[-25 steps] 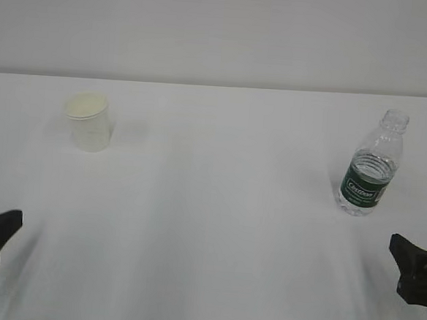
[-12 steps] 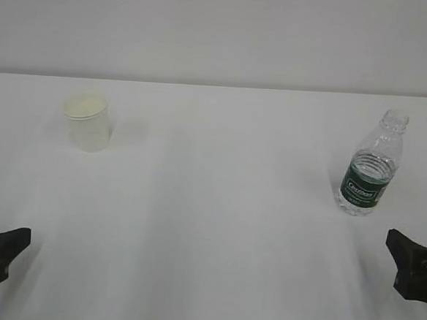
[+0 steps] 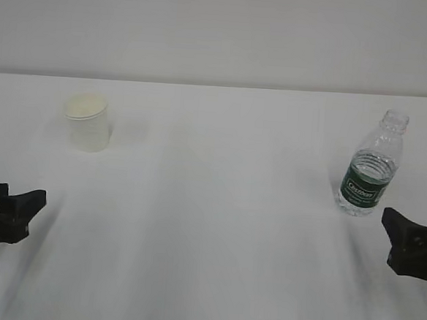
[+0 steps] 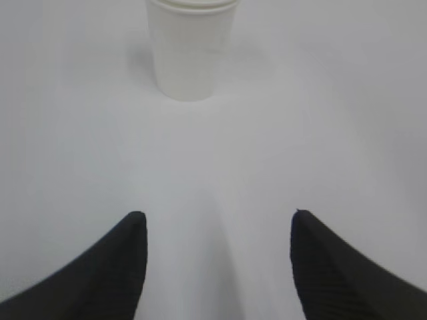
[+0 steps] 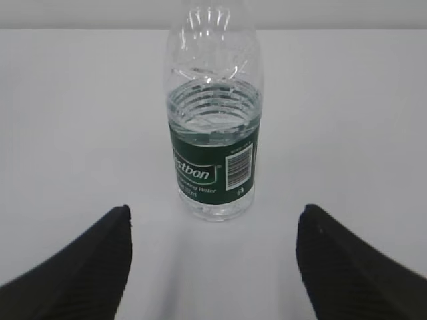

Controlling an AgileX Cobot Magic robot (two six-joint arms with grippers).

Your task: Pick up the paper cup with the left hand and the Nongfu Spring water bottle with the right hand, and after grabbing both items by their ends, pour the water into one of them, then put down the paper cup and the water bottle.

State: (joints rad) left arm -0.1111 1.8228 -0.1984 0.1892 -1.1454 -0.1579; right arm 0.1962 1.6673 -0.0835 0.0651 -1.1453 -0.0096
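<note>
The water (image 3: pixel 375 161) reaches just above the green label, so I expect the water bottle (image 3: pixel 371 167) to pour only when I tip its opening below its base.
The white paper cup (image 3: pixel 89 122) stands upright at the far left of the table. In the left wrist view the paper cup (image 4: pixel 191 47) is straight ahead of my left gripper (image 4: pixel 217 215), well beyond its fingertips. That left gripper (image 3: pixel 16 199) is open and empty. The C'estbon water bottle (image 3: pixel 370 167) stands upright and uncapped at the right, with clear water (image 5: pixel 212 110) reaching just above its green label. My right gripper (image 5: pixel 215 208) is open, a short way in front of the bottle (image 5: pixel 213 147) and not touching it. In the exterior view the right gripper (image 3: pixel 415 218) sits low at the right edge.
The white table (image 3: pixel 216 226) runs back to a plain pale wall (image 3: pixel 223 29). Cup and bottle stand far apart, with bare tabletop between them and in front of both grippers.
Both grippers have come forward over the table: the left one towards the cup, the right one a little towards the bottle. Cup and bottle have not moved.
</note>
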